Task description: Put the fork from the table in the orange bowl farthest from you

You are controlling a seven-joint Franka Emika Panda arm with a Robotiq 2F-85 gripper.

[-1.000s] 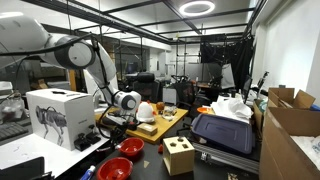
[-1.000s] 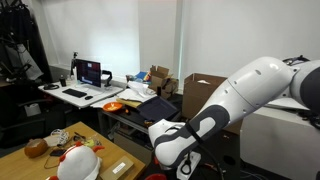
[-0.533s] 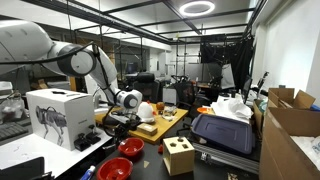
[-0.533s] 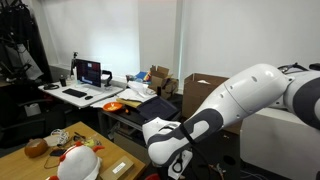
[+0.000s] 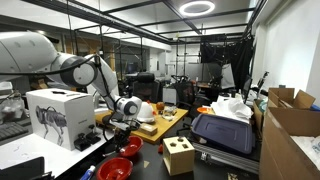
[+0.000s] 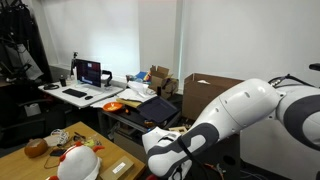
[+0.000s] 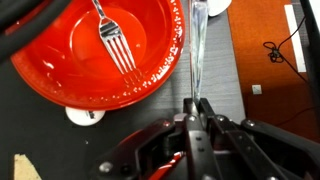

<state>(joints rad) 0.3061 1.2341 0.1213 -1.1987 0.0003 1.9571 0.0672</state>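
Note:
The fork's gripped end is past the bowl [image 7: 92, 62] that holds another fork, so my gripper should go on over the farthest orange bowl [image 5: 131, 147] and let go inside that bowl's rim.
In the wrist view my gripper [image 7: 196, 102] is shut on the handle of a thin silver utensil [image 7: 196, 45], seen edge-on, which looks like a fork. It hangs just beside the rim of an orange-red bowl [image 7: 60, 75]. Another silver fork [image 7: 117, 45] lies inside that bowl. In an exterior view the gripper [image 5: 118, 122] is low over the dark benchtop, above two red bowls [image 5: 131, 147] [image 5: 116, 168]. In an exterior view the arm [image 6: 215, 125] hides the gripper, and the pale wood table [image 6: 112, 152] shows at lower left.
A white box printed with a robot dog [image 5: 55, 112] stands beside the arm. A white helmet [image 5: 146, 109] [image 6: 75, 162] and a wooden cube with holes [image 5: 179, 155] are near the bowls. A far desk holds a monitor [image 6: 90, 73] and an orange bowl [image 6: 113, 105].
The arm has swung lower and nearer the camera; its elbow has moved down in both exterior views, and the gripper has dropped slightly toward the bowls.

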